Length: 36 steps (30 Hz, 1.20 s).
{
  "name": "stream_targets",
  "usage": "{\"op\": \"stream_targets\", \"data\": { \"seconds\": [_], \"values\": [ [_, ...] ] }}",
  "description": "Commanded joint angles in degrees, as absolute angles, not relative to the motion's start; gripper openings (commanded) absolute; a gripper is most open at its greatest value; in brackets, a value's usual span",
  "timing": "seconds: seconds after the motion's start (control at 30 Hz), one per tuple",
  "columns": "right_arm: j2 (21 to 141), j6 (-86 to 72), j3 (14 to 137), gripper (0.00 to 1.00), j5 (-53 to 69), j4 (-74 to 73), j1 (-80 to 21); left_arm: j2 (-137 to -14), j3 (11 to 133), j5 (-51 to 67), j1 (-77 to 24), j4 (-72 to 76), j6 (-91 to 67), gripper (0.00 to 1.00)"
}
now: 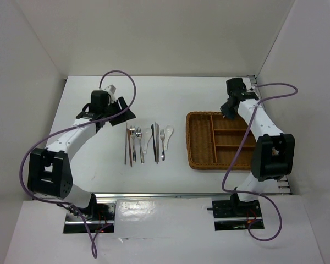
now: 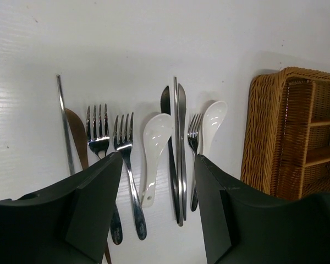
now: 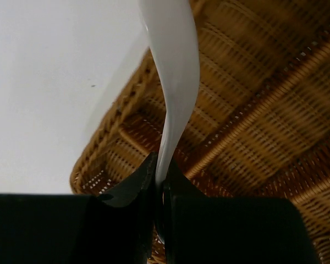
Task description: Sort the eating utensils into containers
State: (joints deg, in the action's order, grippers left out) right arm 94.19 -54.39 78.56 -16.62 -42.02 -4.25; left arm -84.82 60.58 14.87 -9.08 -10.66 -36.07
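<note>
The white soup spoon (image 2: 157, 133) beside the knife runs lengthwise between my left gripper's open fingers. My left gripper should carry on going down and close on the spoon's bowl.
Utensils lie in a row on the white table: a silver chopstick, a brown wooden utensil, two silver forks (image 2: 124, 148), a white soup spoon (image 2: 154, 135), two knives with a second silver chopstick between them (image 2: 180, 143), a third fork (image 2: 194, 137) and a second white soup spoon (image 2: 213, 118). My left gripper (image 2: 157, 187) is open and empty, just above the row's far ends. My right gripper (image 3: 159, 179) is shut on a white soup spoon (image 3: 173, 66), holding it above the middle of the brown wicker tray's far edge. The tray also shows in the right wrist view (image 3: 121, 118).
The tray's dividers (image 1: 231, 132) form one long and several short compartments. White walls enclose the table on three sides. The purple cables (image 1: 126, 77) loop above both arms.
</note>
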Motion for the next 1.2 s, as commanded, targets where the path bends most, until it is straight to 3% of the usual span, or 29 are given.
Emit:
{"op": "stream_targets", "data": {
  "seconds": [0.0,0.63,1.0,1.17],
  "values": [
    [92.46,-63.08,77.70,0.00,-21.43,-46.66,-4.48,-85.87,61.26,15.38,-9.14,-8.88,-35.42,0.69],
    [96.23,-71.02,71.10,0.00,-18.90,-39.56,-0.53,-88.86,60.64,14.33,-9.14,-7.12,-37.09,0.68],
    [99.32,-69.87,72.25,0.16,-16.44,-37.97,-0.53,-89.91,60.64,12.57,-10.45,-8.88,-34.10,0.67],
    [99.84,-69.87,72.86,0.29,-15.21,-39.02,-0.53,-90.44,61.70,12.04,-12.21,-9.49,-32.44,0.67]
  ]
}}
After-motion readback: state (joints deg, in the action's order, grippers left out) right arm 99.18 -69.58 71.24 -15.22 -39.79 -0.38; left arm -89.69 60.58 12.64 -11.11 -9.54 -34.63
